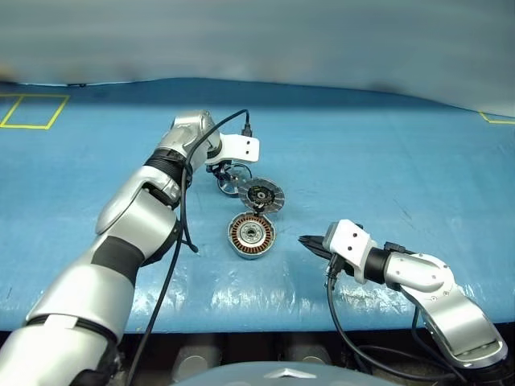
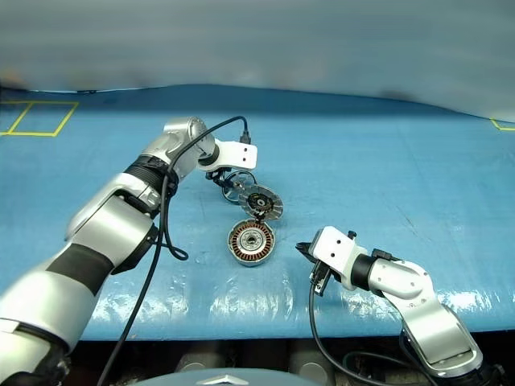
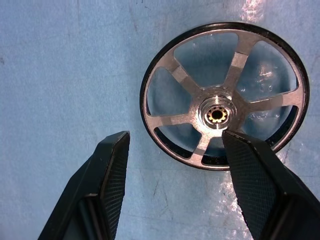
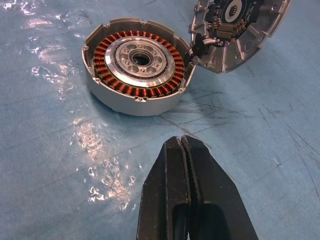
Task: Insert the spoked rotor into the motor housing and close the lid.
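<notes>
The spoked rotor (image 3: 217, 111) will show a deep, drum-like rim when I lift it, because the rotor's black inside (image 3: 285, 127) can be seen through the gaps between the spokes.
The spoked rotor (image 3: 218, 114), a dark ring with silvery spokes, lies flat on the blue table. My left gripper (image 3: 175, 140) hovers open just above it, one finger (image 3: 252, 170) over its rim, the other (image 3: 110, 170) beside it on bare table. Next to the rotor the lid (image 1: 264, 195) rests tilted, its grey segmented face up, its edge by the motor housing (image 1: 251, 234). The housing (image 4: 137, 65) sits open, with copper windings around a silver hub. My right gripper (image 4: 182, 142) is shut and empty, low over the table to the right of the housing.
The blue table (image 1: 386, 161) stretches wide on all sides. Yellow tape marks lie at its far left (image 1: 32, 111) and far right (image 1: 499, 119). A black cable (image 1: 181, 217) hangs along my left arm. The table's front edge (image 1: 265, 322) runs close below the housing.
</notes>
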Action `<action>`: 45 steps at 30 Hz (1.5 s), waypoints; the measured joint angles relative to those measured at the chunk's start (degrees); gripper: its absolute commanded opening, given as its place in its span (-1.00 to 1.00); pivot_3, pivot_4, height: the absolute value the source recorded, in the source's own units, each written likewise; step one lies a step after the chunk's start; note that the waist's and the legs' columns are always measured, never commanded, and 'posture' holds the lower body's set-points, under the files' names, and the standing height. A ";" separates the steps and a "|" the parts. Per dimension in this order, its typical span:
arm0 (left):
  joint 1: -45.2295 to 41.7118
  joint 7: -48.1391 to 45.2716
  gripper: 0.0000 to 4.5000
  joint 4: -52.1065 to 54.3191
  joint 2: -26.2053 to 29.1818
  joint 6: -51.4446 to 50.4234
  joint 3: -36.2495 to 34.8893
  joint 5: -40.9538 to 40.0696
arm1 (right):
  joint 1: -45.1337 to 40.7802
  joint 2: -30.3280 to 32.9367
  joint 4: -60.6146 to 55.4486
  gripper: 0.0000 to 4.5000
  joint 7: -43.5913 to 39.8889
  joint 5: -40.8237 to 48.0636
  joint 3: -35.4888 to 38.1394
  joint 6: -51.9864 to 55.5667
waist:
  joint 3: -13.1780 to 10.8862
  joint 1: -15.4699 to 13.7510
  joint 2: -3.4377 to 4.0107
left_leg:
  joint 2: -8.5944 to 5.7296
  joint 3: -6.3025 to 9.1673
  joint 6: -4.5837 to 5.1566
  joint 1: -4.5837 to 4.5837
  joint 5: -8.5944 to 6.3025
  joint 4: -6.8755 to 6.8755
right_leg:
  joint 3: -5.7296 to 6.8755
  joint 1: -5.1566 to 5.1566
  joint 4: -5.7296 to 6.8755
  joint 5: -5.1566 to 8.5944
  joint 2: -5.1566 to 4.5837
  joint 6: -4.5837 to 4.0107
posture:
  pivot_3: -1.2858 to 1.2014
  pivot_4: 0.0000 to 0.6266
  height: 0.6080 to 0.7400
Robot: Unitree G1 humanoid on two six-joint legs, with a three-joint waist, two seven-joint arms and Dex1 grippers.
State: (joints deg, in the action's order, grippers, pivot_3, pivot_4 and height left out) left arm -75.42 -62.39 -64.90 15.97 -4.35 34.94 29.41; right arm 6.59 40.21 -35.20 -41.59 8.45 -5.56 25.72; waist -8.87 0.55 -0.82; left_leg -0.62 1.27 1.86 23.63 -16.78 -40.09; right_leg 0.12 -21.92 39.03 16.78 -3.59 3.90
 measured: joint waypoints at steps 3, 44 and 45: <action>0.11 -0.12 0.39 0.03 -0.02 0.35 -0.09 0.30 | 0.43 0.00 -0.42 -0.98 0.28 0.00 -0.01 0.02 | 0.00 0.01 0.00 | 0.00 0.00 0.02 -0.03 0.02 -0.02 | 0.00 0.03 0.02 0.00 0.00 0.00 | 0.03 -0.52 1.00; 3.10 -3.42 0.39 3.39 0.47 2.04 -0.62 0.96 | -1.89 -0.01 0.44 -0.98 0.25 -1.31 -3.08 0.85 | 0.02 -0.04 0.02 | -0.03 0.01 0.25 -0.08 0.07 -0.30 | -0.05 0.06 0.45 -0.02 -0.02 0.03 | 0.03 -0.52 1.00; 3.10 -3.50 0.39 3.38 0.31 2.04 -0.63 0.95 | -1.89 -0.03 0.44 -0.98 0.25 -1.31 -3.10 0.85 | 0.02 -0.03 0.02 | -0.03 0.01 0.28 -0.07 0.05 -0.37 | -0.05 0.05 0.55 -0.02 -0.02 0.03 | 0.03 -0.52 1.00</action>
State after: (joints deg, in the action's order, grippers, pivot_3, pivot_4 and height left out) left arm -72.33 -65.89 -61.52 16.29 -2.31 34.31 30.36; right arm 4.69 40.18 -34.76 -41.34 7.14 -8.66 26.57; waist -8.86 0.52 -0.80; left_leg -0.65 1.28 2.14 23.56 -16.72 -40.46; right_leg 0.06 -21.87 39.59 16.76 -3.61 3.93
